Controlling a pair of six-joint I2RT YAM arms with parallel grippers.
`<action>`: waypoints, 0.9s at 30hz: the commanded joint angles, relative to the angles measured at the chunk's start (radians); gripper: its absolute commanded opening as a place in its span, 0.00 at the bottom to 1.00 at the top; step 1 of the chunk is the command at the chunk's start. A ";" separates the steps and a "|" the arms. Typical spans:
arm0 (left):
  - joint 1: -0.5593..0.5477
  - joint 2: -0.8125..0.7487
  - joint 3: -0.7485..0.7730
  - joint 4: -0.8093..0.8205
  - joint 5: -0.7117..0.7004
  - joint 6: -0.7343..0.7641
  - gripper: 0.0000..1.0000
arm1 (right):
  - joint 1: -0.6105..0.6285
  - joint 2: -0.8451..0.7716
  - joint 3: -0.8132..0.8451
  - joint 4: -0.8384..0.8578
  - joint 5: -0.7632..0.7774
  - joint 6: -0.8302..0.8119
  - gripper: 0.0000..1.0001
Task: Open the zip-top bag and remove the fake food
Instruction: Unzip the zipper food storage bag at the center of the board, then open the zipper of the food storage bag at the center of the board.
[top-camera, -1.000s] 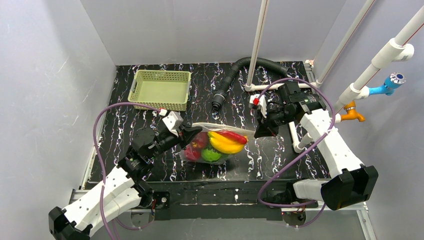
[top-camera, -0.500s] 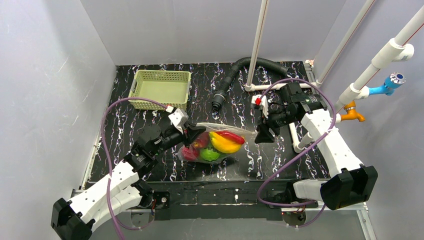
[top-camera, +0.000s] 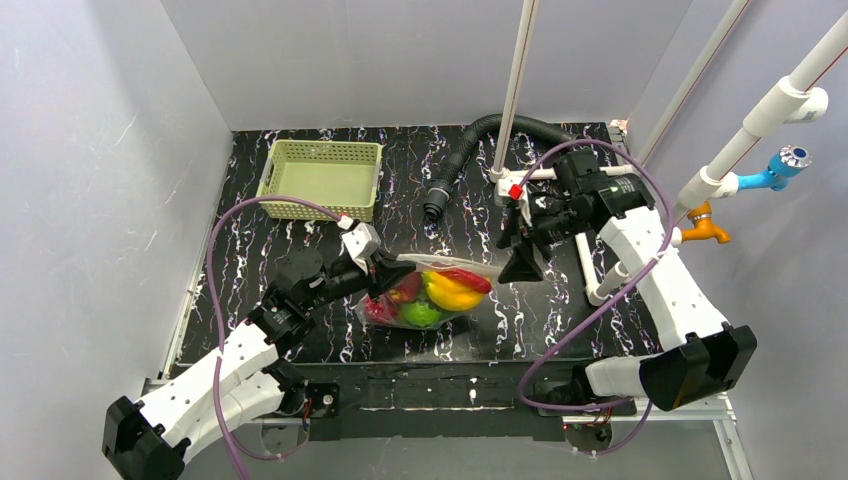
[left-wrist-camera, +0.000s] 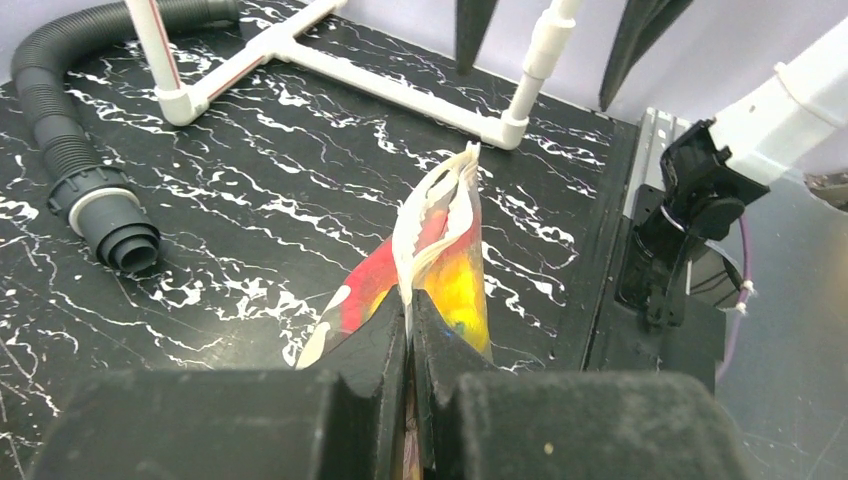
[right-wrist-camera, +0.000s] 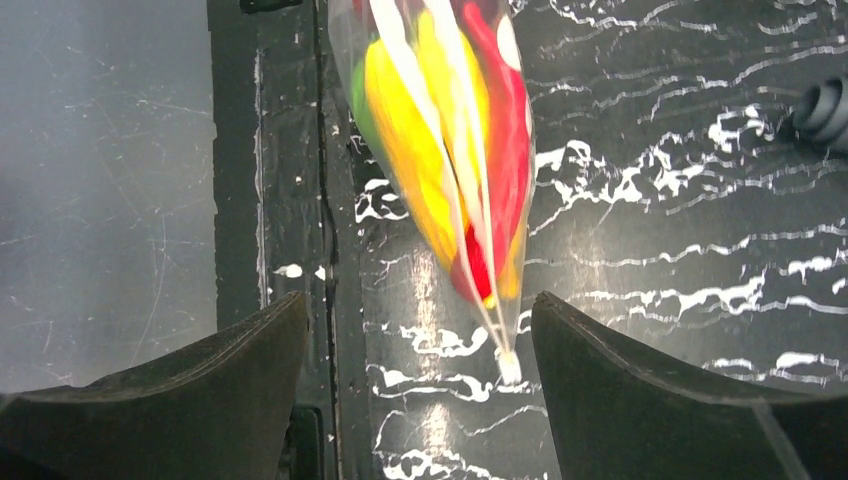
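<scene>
My right gripper is moving along the bag's white zip lips (left-wrist-camera: 432, 232), which stand apart beyond my left gripper. It should continue to go along them until it closes on the bag's back lip (top-camera: 447, 260).
The clear zip-top bag (top-camera: 432, 296) lies mid-table, stuffed with fake food: a yellow banana (top-camera: 450, 292), a red chili (top-camera: 464, 274), a green piece (top-camera: 421, 314) and a red apple (top-camera: 400, 287). My left gripper (top-camera: 380, 272) is shut on the bag's left end; in the left wrist view the jaws (left-wrist-camera: 410, 305) pinch the white zip edge (left-wrist-camera: 440, 215). My right gripper (top-camera: 522, 264) stands open just right of the bag. In the right wrist view its fingers (right-wrist-camera: 420, 305) straddle the bag's free tip (right-wrist-camera: 507, 366) without touching it.
A pale green lattice basket (top-camera: 322, 178) sits at the back left. A black corrugated hose (top-camera: 468, 150) and a white pipe frame (top-camera: 592, 272) lie behind and to the right of the bag. The table's front edge (top-camera: 430, 375) is near.
My right gripper has opened, let go of the bag's right end and drawn slightly back. The left gripper stays shut on the bag and has shifted a little to the right.
</scene>
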 joint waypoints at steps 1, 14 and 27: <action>0.005 -0.003 0.036 -0.033 0.077 0.027 0.00 | 0.056 0.024 0.043 0.130 -0.036 0.051 0.87; 0.005 0.005 0.038 -0.007 0.135 0.006 0.00 | 0.286 0.170 0.150 0.275 0.174 0.269 0.79; 0.004 0.020 0.071 0.008 0.153 0.007 0.00 | 0.372 0.212 0.191 0.255 0.184 0.291 0.64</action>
